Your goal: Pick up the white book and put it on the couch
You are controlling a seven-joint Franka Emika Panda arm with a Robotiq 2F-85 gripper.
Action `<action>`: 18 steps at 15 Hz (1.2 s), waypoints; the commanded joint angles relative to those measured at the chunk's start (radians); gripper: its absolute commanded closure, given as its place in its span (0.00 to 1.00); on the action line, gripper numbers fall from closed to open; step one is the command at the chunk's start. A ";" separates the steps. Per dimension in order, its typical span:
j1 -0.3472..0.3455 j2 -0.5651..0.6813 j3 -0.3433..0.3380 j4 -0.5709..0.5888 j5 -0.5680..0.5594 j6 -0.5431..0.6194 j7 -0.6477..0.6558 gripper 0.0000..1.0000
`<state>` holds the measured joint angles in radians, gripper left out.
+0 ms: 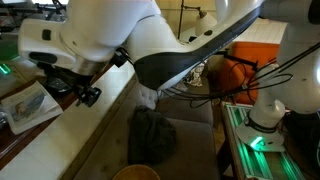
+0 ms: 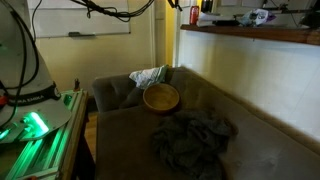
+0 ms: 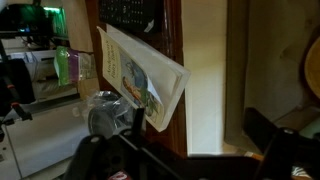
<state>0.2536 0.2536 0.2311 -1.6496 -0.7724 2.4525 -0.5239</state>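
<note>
Next, my gripper moves over toward the ledge and gets the book's overhanging corner (image 3: 172, 95) between its fingers, because its opening faces the white wall (image 3: 207, 108) beside the white book.
The white book (image 1: 30, 103) lies flat on a wooden ledge (image 1: 95, 125), its bluish-brown cover picture facing up. In the wrist view the book (image 3: 140, 75) has one corner hanging over the ledge's edge. My gripper (image 1: 84, 93) hovers just beside the book over the ledge edge. In the wrist view my gripper (image 3: 200, 135) is open and empty, with one finger close to the book's corner. The grey-brown couch (image 1: 190, 145) sits below the ledge and shows in both exterior views (image 2: 255, 125).
On the couch seat lie a wooden bowl (image 2: 160, 97), a dark crumpled cloth (image 2: 192, 142) and a white crumpled pile (image 2: 148, 76) at the back corner. The robot base with green lights (image 2: 30, 110) stands beside the couch. An orange chair (image 1: 232, 75) is behind.
</note>
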 commanded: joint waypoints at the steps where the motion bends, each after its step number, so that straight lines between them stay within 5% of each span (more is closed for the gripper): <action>1: 0.005 0.001 -0.004 0.004 0.004 -0.003 -0.003 0.00; 7: 0.005 0.001 -0.004 0.004 0.004 -0.003 -0.003 0.00; 10: -0.001 0.004 -0.013 0.013 -0.029 0.106 0.022 0.00; 13: -0.024 0.021 -0.002 0.025 0.023 0.202 -0.086 0.00; 18: -0.013 0.059 -0.026 0.048 -0.035 0.203 -0.156 0.00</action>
<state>0.2337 0.2698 0.2187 -1.6426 -0.7710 2.6367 -0.6312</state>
